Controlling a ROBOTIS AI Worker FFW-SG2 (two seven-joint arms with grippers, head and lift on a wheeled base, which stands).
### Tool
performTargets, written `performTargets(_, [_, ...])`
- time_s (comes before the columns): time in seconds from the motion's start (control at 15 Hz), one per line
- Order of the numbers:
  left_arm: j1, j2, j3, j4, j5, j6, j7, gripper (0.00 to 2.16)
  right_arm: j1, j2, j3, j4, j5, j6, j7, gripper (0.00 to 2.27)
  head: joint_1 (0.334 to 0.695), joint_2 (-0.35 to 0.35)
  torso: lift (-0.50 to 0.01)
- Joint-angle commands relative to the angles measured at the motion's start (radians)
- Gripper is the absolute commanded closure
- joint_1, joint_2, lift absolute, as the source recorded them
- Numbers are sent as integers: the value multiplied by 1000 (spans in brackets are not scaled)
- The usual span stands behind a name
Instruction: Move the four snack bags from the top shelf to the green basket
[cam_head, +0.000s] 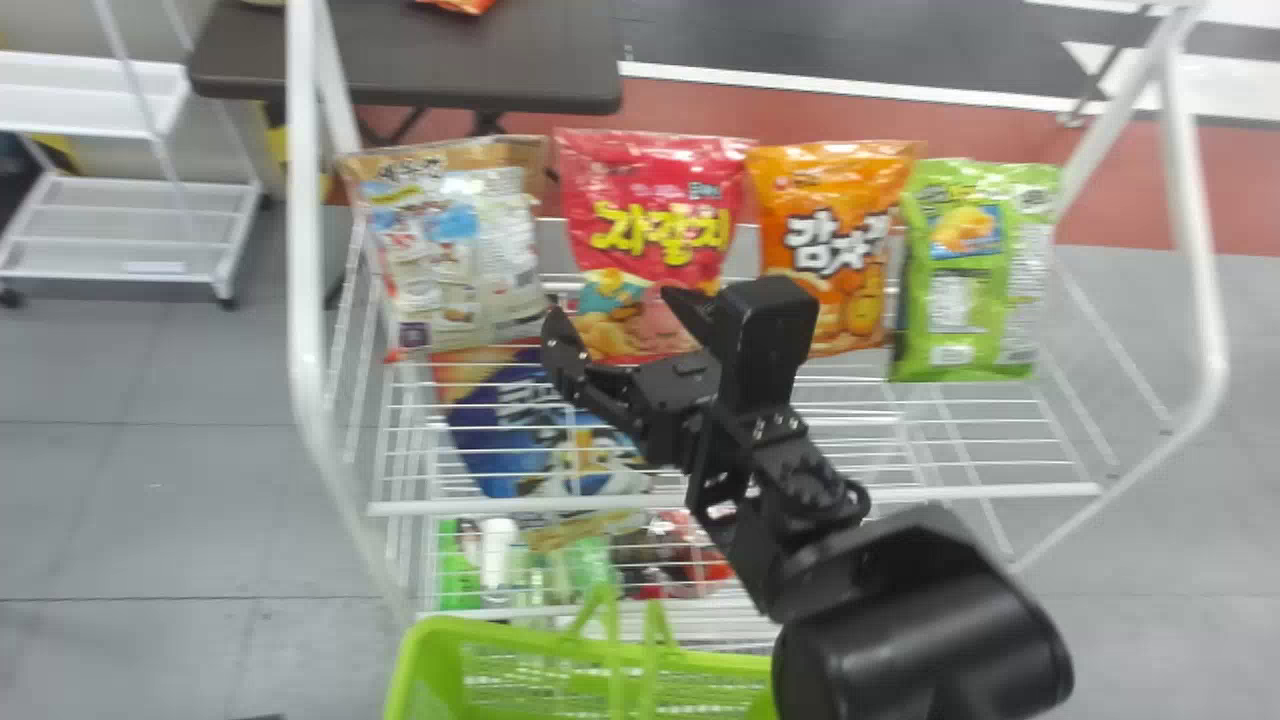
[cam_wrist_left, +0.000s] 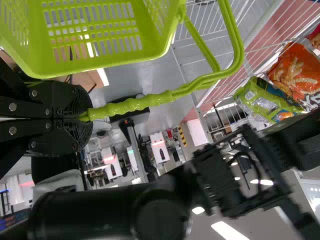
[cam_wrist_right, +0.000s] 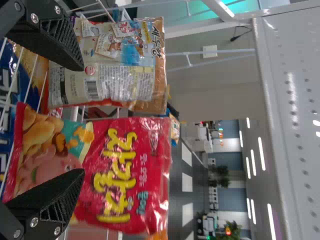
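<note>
I see the brown-and-white bag (cam_head: 450, 250) standing with its top edge spread wide (cam_head: 446, 149). The bag will stay upright when I carry it by its lower side.
Four snack bags stand in a row on the wire top shelf: a brown-and-white bag (cam_head: 455, 245), a red bag (cam_head: 655, 235), an orange bag (cam_head: 835, 240) and a green bag (cam_head: 975, 270). My right gripper (cam_head: 618, 325) is open before the left part of the red bag. In the right wrist view the fingers of my right gripper (cam_wrist_right: 80, 120) stand apart, one over the brown-and-white bag (cam_wrist_right: 107, 75), the other over the red bag (cam_wrist_right: 120, 175). My left gripper (cam_wrist_left: 82, 116) is shut on the handle of the green basket (cam_wrist_left: 100, 37), which is below the shelf front (cam_head: 430, 635).
A blue bag (cam_head: 530, 430) lies on the level beneath the top shelf, with bottles (cam_head: 498, 550) lower down. White frame posts (cam_head: 305, 250) rise at both sides of the rack. A dark table (cam_head: 410, 60) stands behind.
</note>
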Motion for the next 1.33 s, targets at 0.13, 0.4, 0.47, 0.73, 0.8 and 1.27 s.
performTargets(0.13, [-13, 14, -7, 9, 14, -15, 0, 1163, -180, 6, 91, 171, -41, 18, 6, 90, 695, 19, 0])
performTargets(0.4, [-29, 21, 9, 32, 37, -24, -15, 1163, -272, 6, 131, 291, 4, 28, 6, 90, 695, 77, 0])
performTargets(0.47, [-30, 21, 12, 35, 40, -24, -17, 1163, -295, 6, 135, 326, 8, 28, 9, 90, 695, 85, 0])
performTargets(0.73, [-42, 27, 18, 46, 52, -24, -25, 1163, -361, 6, 135, 406, 14, 34, 128, 410, 695, 104, 0])
performTargets(0.8, [-46, 27, 18, 51, 55, -24, -25, 1163, -366, 6, 135, 406, 19, 55, 148, 603, 695, 111, 0])
performTargets(1.27, [-44, 25, 16, 57, 55, -24, -35, 1163, -396, 6, 120, 403, 31, 160, 233, 2229, 695, 126, 0])
